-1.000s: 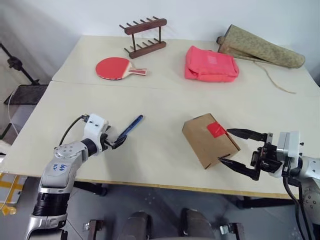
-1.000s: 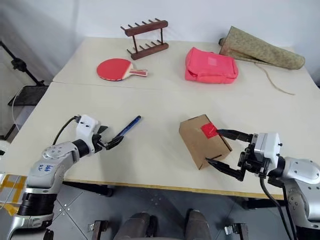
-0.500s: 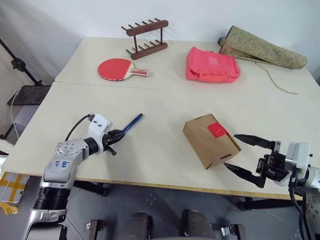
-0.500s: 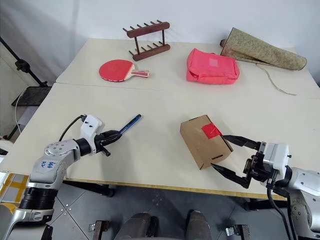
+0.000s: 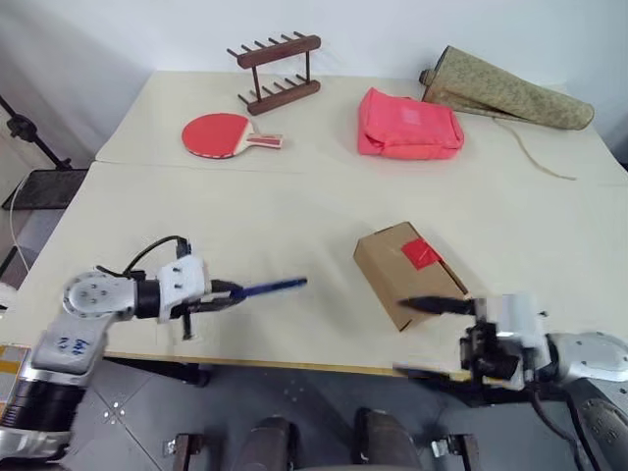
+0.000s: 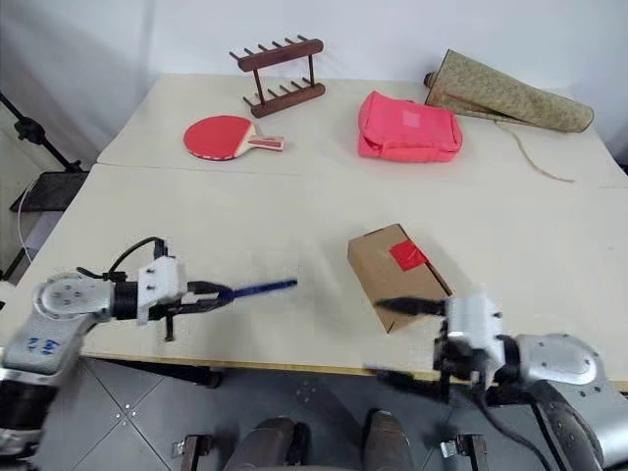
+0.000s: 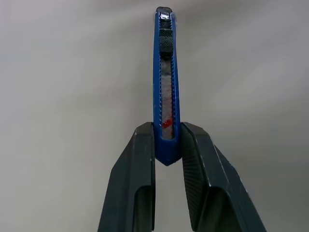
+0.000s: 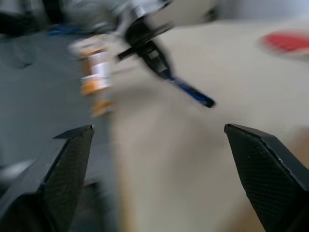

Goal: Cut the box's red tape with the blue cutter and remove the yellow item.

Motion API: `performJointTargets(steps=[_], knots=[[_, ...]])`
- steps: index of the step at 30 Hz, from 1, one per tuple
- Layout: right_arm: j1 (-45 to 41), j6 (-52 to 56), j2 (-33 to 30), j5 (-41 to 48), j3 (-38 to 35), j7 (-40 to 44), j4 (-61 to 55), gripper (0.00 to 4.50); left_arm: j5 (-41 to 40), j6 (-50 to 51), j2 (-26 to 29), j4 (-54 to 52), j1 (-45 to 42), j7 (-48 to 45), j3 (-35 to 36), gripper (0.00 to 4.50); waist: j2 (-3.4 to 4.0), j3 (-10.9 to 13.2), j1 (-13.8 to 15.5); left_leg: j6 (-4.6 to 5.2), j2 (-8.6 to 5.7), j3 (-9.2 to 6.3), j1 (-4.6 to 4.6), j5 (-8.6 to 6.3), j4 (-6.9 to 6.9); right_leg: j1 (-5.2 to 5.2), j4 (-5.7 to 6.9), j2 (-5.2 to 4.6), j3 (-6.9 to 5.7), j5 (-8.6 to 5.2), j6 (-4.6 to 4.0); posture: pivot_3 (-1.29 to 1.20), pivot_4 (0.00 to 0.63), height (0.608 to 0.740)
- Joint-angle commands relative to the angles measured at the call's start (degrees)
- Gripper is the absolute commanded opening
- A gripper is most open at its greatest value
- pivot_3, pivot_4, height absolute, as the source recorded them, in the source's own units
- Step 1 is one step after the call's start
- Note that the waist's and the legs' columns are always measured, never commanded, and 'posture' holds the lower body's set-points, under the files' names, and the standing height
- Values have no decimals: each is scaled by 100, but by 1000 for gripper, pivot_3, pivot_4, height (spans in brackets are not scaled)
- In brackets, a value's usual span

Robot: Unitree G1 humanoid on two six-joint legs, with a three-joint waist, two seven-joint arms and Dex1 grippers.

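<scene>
My gripper will cut and lift where the red tape goes across a dark seam (image 5: 450, 273) along one edge, so the box's lid (image 5: 394, 259) will swing open from there, hinged on the opposite side.
The brown cardboard box (image 5: 397, 270) lies on the near right of the table with its flap shut and the red tape (image 5: 420, 253) across the flap edge. My left gripper (image 5: 231, 292) is shut on one end of the blue cutter (image 5: 271, 287), held just above the table and pointing right towards the box. The left wrist view shows the cutter (image 7: 164, 72) pinched between both fingers. My right gripper (image 5: 422, 339) stands open at the table's front edge just in front of the box, pointing left with nothing between its fingers. The yellow item is partly in view at the far left.
At the back of the table lie a red paddle (image 5: 221, 132), a wooden rack (image 5: 278, 71), a pink pouch (image 5: 407, 125) and a rolled patterned mat (image 5: 505, 88) with a cord. The table's front edge (image 5: 294, 361) runs just under both grippers.
My left gripper closed on the cutter, lifted it and swung it to point right. My right gripper drew back from around the box's corner to the front edge and turned left.
</scene>
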Motion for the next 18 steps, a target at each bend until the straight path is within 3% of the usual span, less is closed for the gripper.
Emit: performJointTargets(steps=[1,4,7,18], knots=[[-55,628,-158,158,238,-407,-444,4500,359,-284,-248,-602,31,-121,-773,415,3,-1,54,4,-3,-11,0,-1,0,8,-8,-1,0,0,0,0,150,740],[-265,1115,-193,-274,678,-937,-385,4500,896,350,-847,-842,-338,334,-1497,415,-6,2,103,21,-18,-10,-8,-6,1,11,-11,8,1,1,2,0,150,740],[-567,1465,-56,-578,1021,-1457,-352,3866,1205,853,-1112,-873,-640,336,-1963,415,-21,9,122,30,-25,8,-15,-3,9,2,-2,15,-22,3,7,0,150,740],[-1329,1554,230,-1579,1971,-1739,47,44,1548,1576,-1278,-937,-854,494,-2386,415,-23,5,89,34,-20,10,-5,-2,25,12,8,16,-36,3,7,0,150,740]])
